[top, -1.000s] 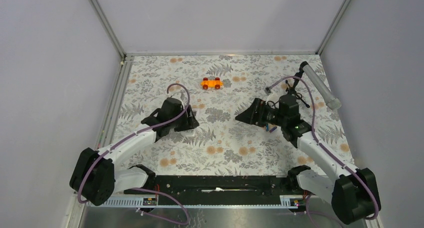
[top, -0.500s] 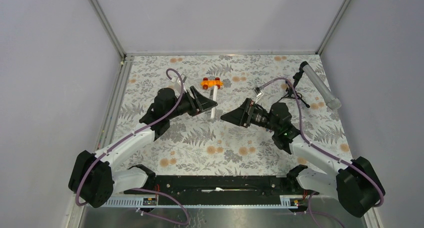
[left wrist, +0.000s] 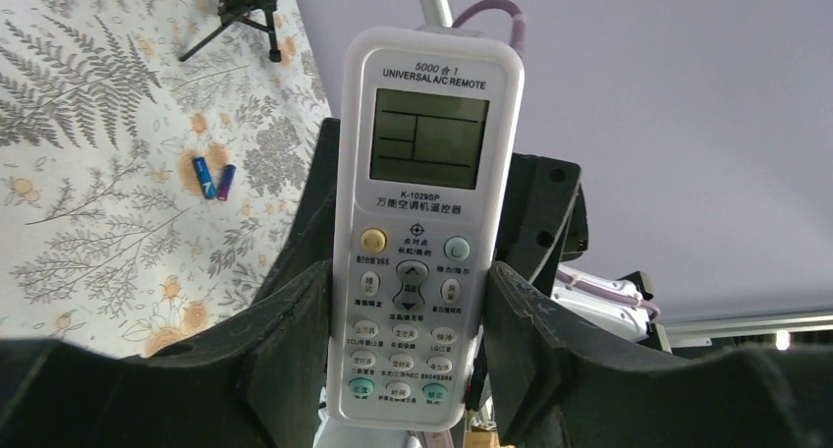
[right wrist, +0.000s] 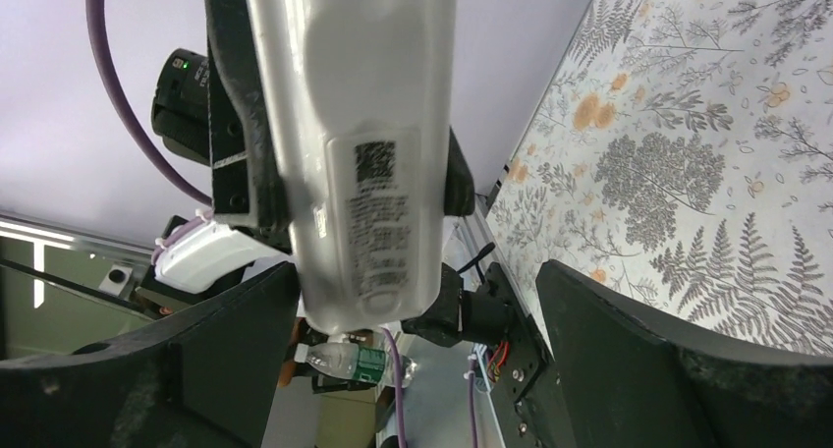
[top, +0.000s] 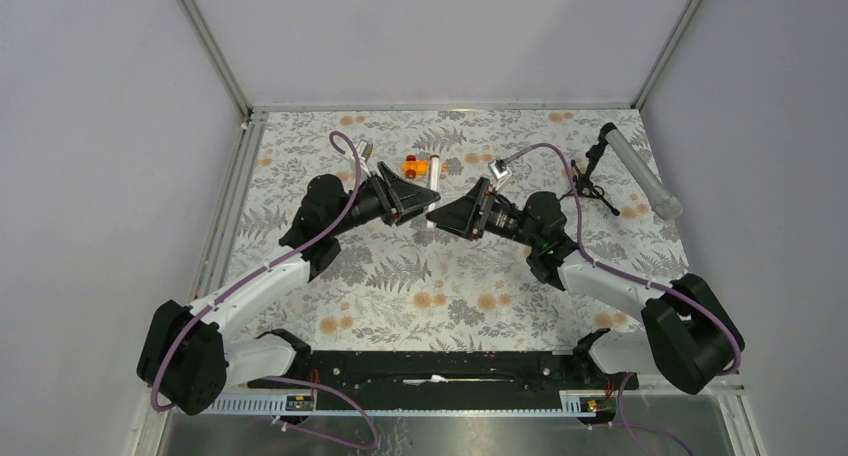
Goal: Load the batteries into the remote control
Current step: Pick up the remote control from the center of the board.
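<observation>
The remote control's back (right wrist: 359,80) stands upright in my left gripper. My right gripper should hold the remote control's label end (right wrist: 377,271) while my left gripper takes it again across its flat sides.
My left gripper (top: 415,198) is shut on the white remote control (left wrist: 422,222), held up off the table with its display and buttons facing the left wrist camera; the fingers (left wrist: 285,340) clamp its lower sides. My right gripper (top: 450,214) is open and faces the left one. In the right wrist view the remote's back (right wrist: 363,153), with a label, sits between the open fingers (right wrist: 609,340), close to the left one. The two batteries (left wrist: 213,178), blue and purple, lie side by side on the table. In the top view they are hidden by my right arm.
An orange toy car (top: 413,164) sits just behind the grippers. A grey tube on a black tripod (top: 640,171) stands at the back right. The floral table cover (top: 470,296) is walled on three sides. A plastic bottle (right wrist: 359,362) lies beyond the table.
My left gripper has lifted the remote off the table and carried it towards the middle. My right arm has swung left, over the batteries, to meet it.
</observation>
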Robot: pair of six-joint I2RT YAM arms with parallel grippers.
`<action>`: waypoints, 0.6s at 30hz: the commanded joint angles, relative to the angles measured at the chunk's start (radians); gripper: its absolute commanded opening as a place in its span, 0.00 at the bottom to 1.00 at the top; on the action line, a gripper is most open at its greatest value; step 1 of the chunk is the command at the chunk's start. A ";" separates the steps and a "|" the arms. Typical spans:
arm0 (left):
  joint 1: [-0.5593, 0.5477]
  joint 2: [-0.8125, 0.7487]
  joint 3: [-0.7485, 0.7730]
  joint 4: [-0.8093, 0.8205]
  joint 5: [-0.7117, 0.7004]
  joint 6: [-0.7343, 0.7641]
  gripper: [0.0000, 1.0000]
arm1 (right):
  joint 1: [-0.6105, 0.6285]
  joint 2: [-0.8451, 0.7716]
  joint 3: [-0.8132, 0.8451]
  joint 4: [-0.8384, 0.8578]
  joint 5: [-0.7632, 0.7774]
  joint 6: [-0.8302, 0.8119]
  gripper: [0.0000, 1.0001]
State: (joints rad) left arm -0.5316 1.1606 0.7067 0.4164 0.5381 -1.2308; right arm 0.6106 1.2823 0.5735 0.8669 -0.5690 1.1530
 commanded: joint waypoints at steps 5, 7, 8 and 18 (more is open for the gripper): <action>-0.011 0.009 0.020 0.147 0.028 -0.056 0.47 | 0.036 0.093 0.076 0.179 -0.048 0.092 0.85; -0.011 0.003 0.011 0.148 0.018 -0.055 0.48 | 0.037 0.111 0.077 0.223 -0.061 0.116 0.74; -0.011 0.001 0.008 0.147 0.014 -0.053 0.49 | 0.037 0.117 0.076 0.242 -0.066 0.123 0.68; -0.011 -0.025 0.045 -0.014 -0.020 0.086 0.92 | 0.038 0.061 0.074 0.123 -0.096 -0.013 0.33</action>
State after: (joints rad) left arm -0.5385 1.1690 0.7044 0.4511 0.5381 -1.2427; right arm 0.6399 1.3937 0.6186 1.0428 -0.6277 1.2587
